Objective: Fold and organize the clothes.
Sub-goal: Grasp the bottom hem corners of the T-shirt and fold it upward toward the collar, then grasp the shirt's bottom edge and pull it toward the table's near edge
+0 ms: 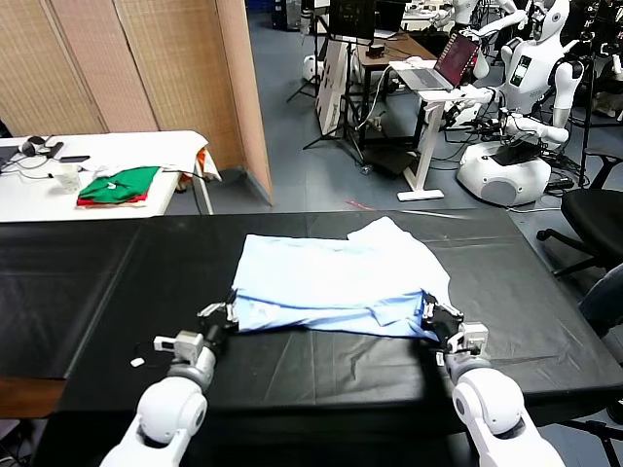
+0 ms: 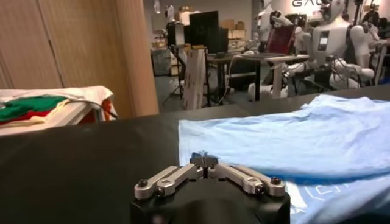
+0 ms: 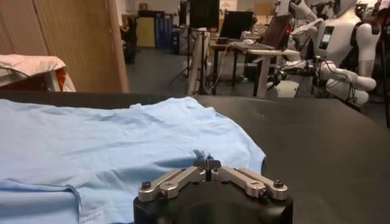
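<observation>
The T-shirt's near layer is wrinkled under the upper fold, so next my left gripper grabs the layer's near corner and pulls the T-shirt toward me together with my right gripper.
The clothes are one pale light-blue T-shirt, lying partly folded on the black table, with a doubled layer along its near edge. My left gripper is at the near left corner of the shirt. In the left wrist view the left gripper is shut, with a tuft of the shirt pinched at its tips. My right gripper is at the near right corner. The right wrist view shows the right gripper with its fingers together on a small fold of the shirt.
Folded green-and-red garments lie on a white side table at the far left. A wooden partition stands behind it. Beyond the table are a desk with a laptop and other robots. An office chair is at the right.
</observation>
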`<state>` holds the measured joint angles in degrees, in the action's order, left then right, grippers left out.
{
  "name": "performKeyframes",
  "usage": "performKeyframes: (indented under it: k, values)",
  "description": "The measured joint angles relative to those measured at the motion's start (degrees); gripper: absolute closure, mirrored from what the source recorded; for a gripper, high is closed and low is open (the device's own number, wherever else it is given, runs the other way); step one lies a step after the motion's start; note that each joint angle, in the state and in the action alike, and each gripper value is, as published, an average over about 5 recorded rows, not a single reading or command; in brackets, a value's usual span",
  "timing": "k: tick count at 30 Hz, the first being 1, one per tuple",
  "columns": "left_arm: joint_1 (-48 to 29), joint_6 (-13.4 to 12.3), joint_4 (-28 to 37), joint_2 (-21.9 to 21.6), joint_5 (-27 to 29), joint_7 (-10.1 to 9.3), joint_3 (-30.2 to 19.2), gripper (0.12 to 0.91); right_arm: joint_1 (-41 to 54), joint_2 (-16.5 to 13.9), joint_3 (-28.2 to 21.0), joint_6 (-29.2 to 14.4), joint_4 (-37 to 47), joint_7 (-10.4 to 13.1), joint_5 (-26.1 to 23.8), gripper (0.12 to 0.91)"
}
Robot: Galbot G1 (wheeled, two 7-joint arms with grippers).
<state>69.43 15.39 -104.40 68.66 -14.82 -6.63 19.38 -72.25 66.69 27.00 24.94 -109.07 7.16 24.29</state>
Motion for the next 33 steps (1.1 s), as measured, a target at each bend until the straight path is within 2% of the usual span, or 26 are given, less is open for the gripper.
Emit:
performKeyframes:
  k: [3, 4, 7, 10, 14, 17, 23, 29, 33]
  values:
    - [-0.4, 0.3, 0.3, 0.0, 0.0, -0.28, 0.0, 0.85, -1.9, -0.9, 1.0, 1.0, -2.5, -0.5, 0.2, 0.428]
    - [-0.4, 0.4, 0.2, -0.1, -0.1, -0.28, 0.1, 0.815, -2.8, -1.2, 1.4, 1.2, -3.4, -0.6, 0.2, 0.353]
    - [0.2, 1.0, -0.4, -0.5, -0.1, -0.18, 0.5, 0.652, -5.8, -2.0, 2.7, 1.3, -6.0, -0.9, 0.2, 0.195]
    - [1.4, 1.8, -1.7, -0.8, 0.0, -0.08, 1.2, 0.463, -9.4, -2.6, 4.4, 0.4, -7.9, -1.7, 0.2, 0.13]
    - [3.9, 2.6, -3.8, -0.6, 0.0, 0.53, 2.0, 0.221, -14.1, -2.8, 6.6, -1.2, -8.8, -2.5, 0.2, 0.12]
    - [6.6, 3.3, -5.7, -0.3, -1.6, 1.08, 2.3, 0.139, -16.1, -2.8, 7.5, -1.7, -8.7, -2.7, 0.3, 0.119]
    - [10.6, 3.4, -6.9, 0.4, -2.1, 1.44, 2.9, 0.124, -17.2, -2.8, 7.8, -2.1, -8.3, -2.9, 0.8, 0.136]
    - [11.9, 3.4, -7.5, 0.4, -2.1, 1.62, 3.1, 0.123, -17.6, -2.7, 7.6, -2.2, -7.9, -3.0, 0.8, 0.252]
    - [12.5, 3.3, -7.8, 0.5, -2.1, 1.71, 3.1, 0.123, -17.5, -2.7, 7.6, -2.4, -7.5, -3.1, 0.8, 0.375]
